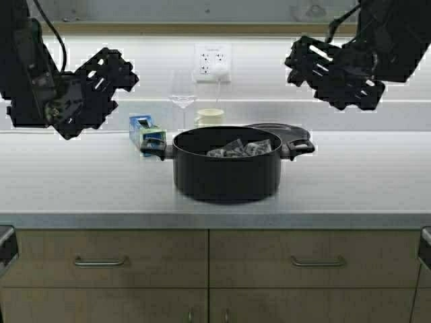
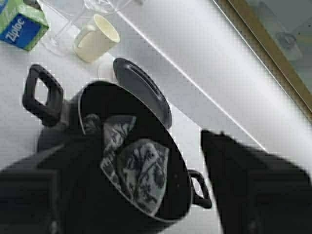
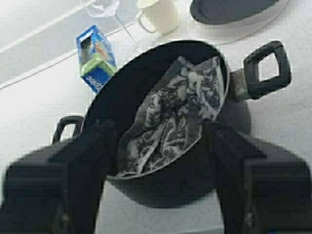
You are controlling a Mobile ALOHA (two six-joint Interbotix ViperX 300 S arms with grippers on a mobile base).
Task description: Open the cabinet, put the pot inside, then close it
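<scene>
A pale curved edge shows from under the dark disc, so the robot should expect a round base hidden behind the pot [image 1: 227, 168] when the robot lifts.
The black pot [image 1: 225, 168] stands upright in the middle of the counter, a loop handle on each side and a grey patterned cloth [image 1: 239, 148] bunched inside it. My left gripper [image 1: 101, 77] hangs open, high and to the pot's left. My right gripper [image 1: 333, 74] hangs open, high and to its right. Neither touches the pot. The left wrist view looks down between open fingers [image 2: 243, 185] onto the pot [image 2: 122, 105]. In the right wrist view the pot [image 3: 141, 83] and cloth [image 3: 180, 112] lie below my open gripper [image 3: 156, 170]. The cabinet doors are partly in view.
Behind the pot stand a blue Ziploc box [image 1: 147, 133], a wine glass [image 1: 182, 91], a cream mug [image 1: 209, 116] and a flat dark lid-like disc [image 1: 276, 129]. A wall outlet [image 1: 213, 64] is on the backsplash. Base drawers [image 1: 101, 261] sit under the counter's front edge.
</scene>
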